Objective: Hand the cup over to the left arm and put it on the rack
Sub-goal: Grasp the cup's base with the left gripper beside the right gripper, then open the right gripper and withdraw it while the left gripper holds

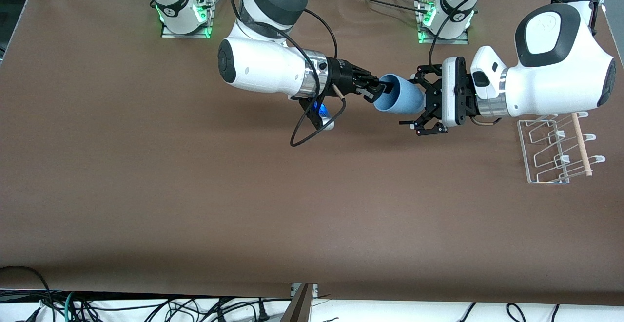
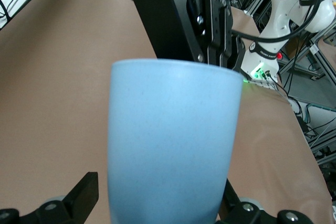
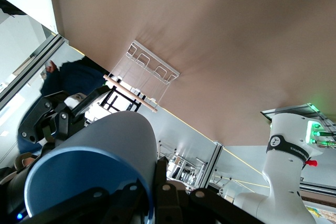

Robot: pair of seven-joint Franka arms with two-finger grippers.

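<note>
The cup's rim [image 1: 387,96] has my right gripper's finger inside it, so once my left gripper closes around the cup's base end [image 1: 417,101], my right gripper should first open and move back out of the way.
The light-blue cup [image 1: 402,99] is held on its side in the air over the middle of the table. My right gripper [image 1: 382,88] is shut on the cup's rim, one finger inside and one outside; the right wrist view shows this [image 3: 155,182] on the cup [image 3: 100,150]. My left gripper [image 1: 414,102] is open around the cup's base end. In the left wrist view the cup [image 2: 173,145] fills the space between its fingers [image 2: 84,192], with a gap on one side. The white wire rack [image 1: 555,149] with its wooden dowel [image 1: 582,144] stands at the left arm's end, also in the right wrist view [image 3: 152,72].
A black cable loop [image 1: 312,127] hangs under the right wrist. The two arm bases [image 1: 185,15] [image 1: 446,20] stand at the table's edge farthest from the front camera. Brown tabletop [image 1: 243,205] spreads nearer to the front camera.
</note>
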